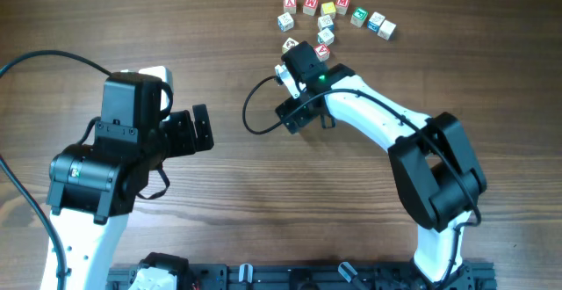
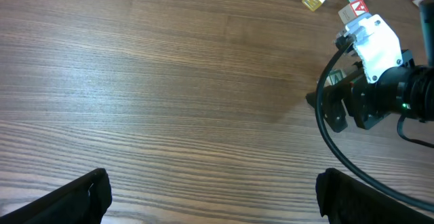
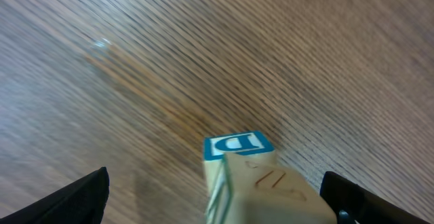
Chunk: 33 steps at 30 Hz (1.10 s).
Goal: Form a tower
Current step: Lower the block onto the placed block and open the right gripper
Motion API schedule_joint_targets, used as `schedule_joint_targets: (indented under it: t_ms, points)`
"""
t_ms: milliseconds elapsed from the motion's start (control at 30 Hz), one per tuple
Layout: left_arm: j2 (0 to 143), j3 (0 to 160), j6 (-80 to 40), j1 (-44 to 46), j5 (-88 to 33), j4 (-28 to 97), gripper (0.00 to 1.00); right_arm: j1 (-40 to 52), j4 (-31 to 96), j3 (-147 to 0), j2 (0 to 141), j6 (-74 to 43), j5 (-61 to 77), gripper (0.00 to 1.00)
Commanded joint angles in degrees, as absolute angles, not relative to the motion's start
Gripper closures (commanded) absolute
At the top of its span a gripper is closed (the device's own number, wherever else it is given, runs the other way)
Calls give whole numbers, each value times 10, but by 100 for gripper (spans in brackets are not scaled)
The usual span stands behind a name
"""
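I should turn the upper cube and squeeze its opposite sides square with my right gripper, because it is sitting twisted on the blue D cube. I will get another cube after that.
The tower shows in the right wrist view as two small wooden cubes. The lower cube has a blue D face. The upper one is pale with an engraved mark and a green edge. My right gripper is open around the tower, the left fingertip well clear of the cubes and the right one right up against the upper cube. From overhead the right gripper covers the tower. In the left wrist view a cube peeks out beside the right gripper. My left gripper hangs open and empty at the left.
Several loose letter cubes with red, green, blue and yellow faces lie in a cluster at the back, near the middle, just beyond the right wrist. A red-lettered cube sits close to the wrist camera. A black cable loops left of the right gripper.
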<state>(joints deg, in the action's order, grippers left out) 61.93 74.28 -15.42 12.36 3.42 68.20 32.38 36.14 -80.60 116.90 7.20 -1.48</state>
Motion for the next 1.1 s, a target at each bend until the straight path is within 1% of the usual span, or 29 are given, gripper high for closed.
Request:
schedule_joint_targets:
  t_ms: [0,167,267,467,567,667,700,767,867,1067]
  points:
    - [620,740,-159,124,42,682,0,305,361,-800,1180,88,-1,1]
    - [620,740,-159,124,42,682,0,299,360,-800,1181,88,16,29]
    - [620,740,-159,124,42,682,0,299,361,-800,1182,84,23,44]
    - [620,740,-159,124,42,682,0,299,360,-800,1182,53,25,61]
    - [620,740,-159,124,42,682,0,299,358,-800,1182,17,-16,69]
    - [620,740,-159,124,42,682,0,299,358,-800,1182,0,-22,74]
    - [620,740,-159,124,42,682,0,299,359,-800,1182,-7,-22,77]
    - [620,740,-159,124,42,682,0,299,359,-800,1182,-29,-31,78]
    - [620,740,-159,124,42,682,0,299,358,-800,1182,-118,-78,78]
    - [620,740,-159,124,42,682,0,299,356,-800,1182,-230,-86,77]
